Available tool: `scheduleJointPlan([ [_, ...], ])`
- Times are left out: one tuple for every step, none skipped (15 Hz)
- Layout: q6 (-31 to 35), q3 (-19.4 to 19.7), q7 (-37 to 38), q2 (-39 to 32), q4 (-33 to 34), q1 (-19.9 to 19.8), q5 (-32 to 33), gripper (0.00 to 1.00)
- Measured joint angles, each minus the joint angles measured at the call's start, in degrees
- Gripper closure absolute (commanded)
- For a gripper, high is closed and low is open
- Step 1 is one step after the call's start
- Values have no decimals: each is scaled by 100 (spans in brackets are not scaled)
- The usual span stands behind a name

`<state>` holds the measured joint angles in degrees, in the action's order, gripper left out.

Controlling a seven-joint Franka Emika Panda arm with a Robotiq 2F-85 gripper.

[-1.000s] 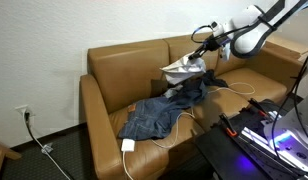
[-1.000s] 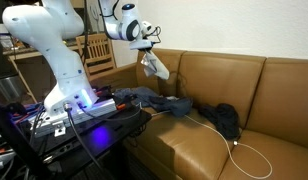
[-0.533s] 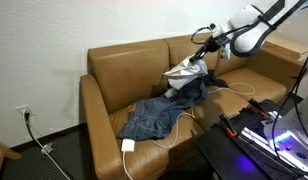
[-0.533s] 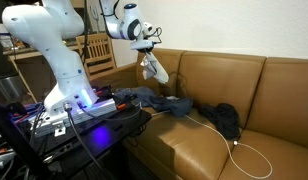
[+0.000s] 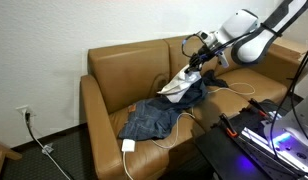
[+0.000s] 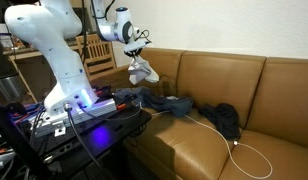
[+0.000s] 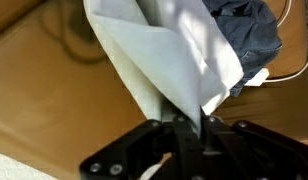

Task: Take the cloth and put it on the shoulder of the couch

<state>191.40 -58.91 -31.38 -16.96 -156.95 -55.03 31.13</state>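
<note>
The white cloth's lower end (image 5: 173, 96) is hanging near the denim garment on the seat, so my gripper should raise the cloth high before taking it toward the couch's arm (image 5: 92, 100).
My gripper (image 5: 199, 52) (image 6: 137, 48) is shut on the white cloth (image 5: 181, 82) (image 6: 144, 70), which hangs limp from it above the tan leather couch (image 5: 124, 75) (image 6: 224, 80). The wrist view shows the cloth (image 7: 164, 50) pinched between the black jaws of the gripper (image 7: 187, 125), with leather beneath. It hangs near the robot's end of the couch, in front of the backrest. One padded arm of the couch (image 5: 94, 112) shows at the opposite end; the arm on the robot's side is mostly hidden.
A dark blue denim garment (image 5: 154, 112) (image 6: 159, 100) (image 7: 249, 30) lies on the seat, with thin white cables (image 5: 169, 135) (image 6: 249, 155) across it. A dark bundle (image 6: 226, 118) sits further along. The robot stands on a black equipment table (image 6: 84, 115), with a wooden chair behind it.
The gripper has carried the cloth lower and sideways toward the robot's end of the couch. The cloth now hangs farther from the backrest.
</note>
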Motion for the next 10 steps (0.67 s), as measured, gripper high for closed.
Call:
scheduleJointPlan([
  [193,-1,-107,-1,-102,-27,214,98],
  [374,-11,-185,-18,-203,-105,480,98],
  [482,-10,-211,-73,-253,-218,874,98],
  [573,25,-213,-151,-246,-347,1355,98],
  [723,133,-214,-201,-234,-447,1836,98],
  [728,59,-286,-250,-204,-698,2147,98],
  [711,-221,-435,-325,-158,-1122,2362,90],
  [699,-465,-509,-428,-138,-1511,2619,90],
  [689,-644,-551,-589,-151,-1849,2857,90],
  [688,-708,-622,-722,-165,-2011,2948,90],
])
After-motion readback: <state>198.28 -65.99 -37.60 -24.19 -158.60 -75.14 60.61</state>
